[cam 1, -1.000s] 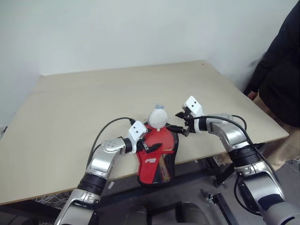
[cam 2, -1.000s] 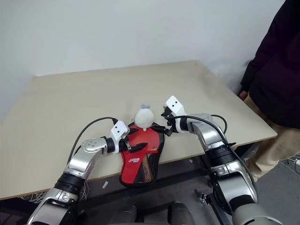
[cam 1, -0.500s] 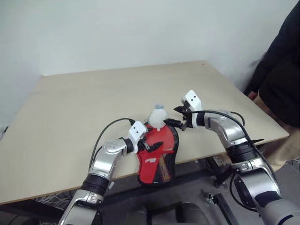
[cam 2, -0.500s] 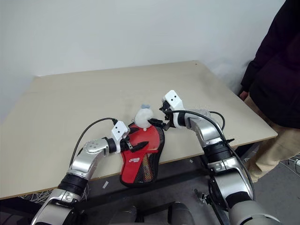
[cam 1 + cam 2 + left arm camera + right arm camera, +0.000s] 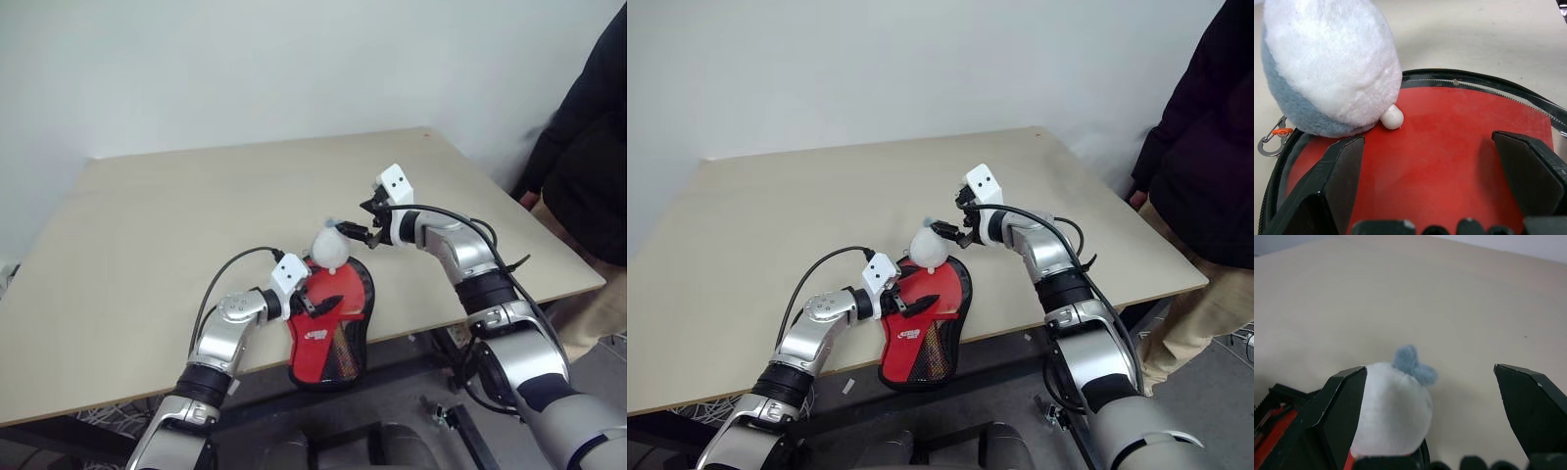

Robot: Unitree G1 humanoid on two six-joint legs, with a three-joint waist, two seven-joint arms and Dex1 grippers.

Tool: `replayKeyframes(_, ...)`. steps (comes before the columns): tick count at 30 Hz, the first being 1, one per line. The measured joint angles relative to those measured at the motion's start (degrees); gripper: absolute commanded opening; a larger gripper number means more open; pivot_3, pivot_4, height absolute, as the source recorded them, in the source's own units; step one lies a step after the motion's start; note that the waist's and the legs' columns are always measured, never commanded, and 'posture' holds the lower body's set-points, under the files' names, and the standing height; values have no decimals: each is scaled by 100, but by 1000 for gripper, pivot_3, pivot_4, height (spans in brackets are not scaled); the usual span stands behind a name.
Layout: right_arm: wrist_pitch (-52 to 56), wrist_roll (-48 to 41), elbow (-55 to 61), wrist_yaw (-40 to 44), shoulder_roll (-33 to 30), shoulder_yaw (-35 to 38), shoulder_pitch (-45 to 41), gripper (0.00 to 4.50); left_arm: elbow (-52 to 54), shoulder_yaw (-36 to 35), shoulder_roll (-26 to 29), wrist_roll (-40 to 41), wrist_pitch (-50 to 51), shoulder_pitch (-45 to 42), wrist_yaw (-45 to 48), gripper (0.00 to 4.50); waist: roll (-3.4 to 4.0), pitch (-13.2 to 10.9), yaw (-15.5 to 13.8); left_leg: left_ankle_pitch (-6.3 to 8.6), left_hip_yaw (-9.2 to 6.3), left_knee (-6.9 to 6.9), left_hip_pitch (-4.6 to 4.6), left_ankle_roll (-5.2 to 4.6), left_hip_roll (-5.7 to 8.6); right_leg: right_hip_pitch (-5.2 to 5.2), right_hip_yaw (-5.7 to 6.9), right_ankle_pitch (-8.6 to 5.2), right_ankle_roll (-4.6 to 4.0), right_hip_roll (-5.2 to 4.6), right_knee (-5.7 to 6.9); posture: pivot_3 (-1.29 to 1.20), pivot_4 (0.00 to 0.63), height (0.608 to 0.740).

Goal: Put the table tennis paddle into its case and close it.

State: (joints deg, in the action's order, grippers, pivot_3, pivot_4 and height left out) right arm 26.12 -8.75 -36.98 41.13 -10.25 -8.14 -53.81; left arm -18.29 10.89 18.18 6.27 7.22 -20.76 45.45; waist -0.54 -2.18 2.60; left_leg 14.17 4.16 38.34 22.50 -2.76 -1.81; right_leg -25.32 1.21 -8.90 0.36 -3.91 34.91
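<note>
The pale plush charm point(image 5: 331, 248) is at the black zipper edging point(image 5: 362, 266), so the charm will bring the zipper toward the narrow end when I pull.
The case point(image 5: 328, 333) lies at the table's front edge, red under its clear window with black zipper edging, its narrow end hanging over the edge. Its pale plush charm point(image 5: 330, 251) sits on the far end of the case. My left gripper point(image 5: 315, 302) rests open over the red window point(image 5: 1449, 147), a finger on each side and the charm point(image 5: 1327, 63) just ahead. My right gripper point(image 5: 355, 233) hovers open just above and to the right of the charm point(image 5: 1393, 406), holding nothing. The table tennis paddle is hidden as a separate thing.
The beige table point(image 5: 196, 215) stretches bare behind the case. A person in dark clothes point(image 5: 588, 166) stands by the table's right edge. Below the front edge are the table's metal frame and the floor.
My right gripper has lifted away from the case's right rim and moved farther over the table, now level with the top of the charm. The left gripper and case stayed put.
</note>
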Motion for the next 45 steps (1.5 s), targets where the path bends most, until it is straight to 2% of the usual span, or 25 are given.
replayKeyframes(12,-229,100,-673,-15,500,-37,-196,4500,82,-3,16,-4,99,14,6,4459,0,0,5,0,-3,0,2,0,-1,-3,-1,5,9,1,-1,0,0,740)
replayKeyframes(29,-229,226,-557,33,601,-185,261,4500,130,-10,18,-3,212,13,8,4459,1,0,9,0,-3,-1,1,0,-2,-4,-2,6,10,1,-1,0,0,740)
replayKeyframes(32,-229,247,-551,29,601,-202,271,4053,131,-12,15,-4,220,10,8,4500,1,0,9,0,-3,-1,1,0,-2,-4,-1,6,10,1,-1,0,0,740)
replayKeyframes(35,-229,285,-552,22,601,-202,271,3160,131,-12,13,-4,226,7,11,4500,1,0,8,0,-3,-1,2,0,-2,-3,-2,6,10,1,-1,0,0,740)
replayKeyframes(38,-230,324,-552,21,603,-202,271,2466,130,-12,12,-4,230,3,12,4500,1,0,7,0,-3,-1,2,0,-2,-4,-1,6,10,1,-2,0,0,740)
replayKeyframes(45,-230,334,-555,28,614,-207,271,1101,128,-12,8,-4,238,-2,15,4500,1,0,6,0,-3,-1,2,0,-1,-4,-1,5,10,1,-2,0,0,740)
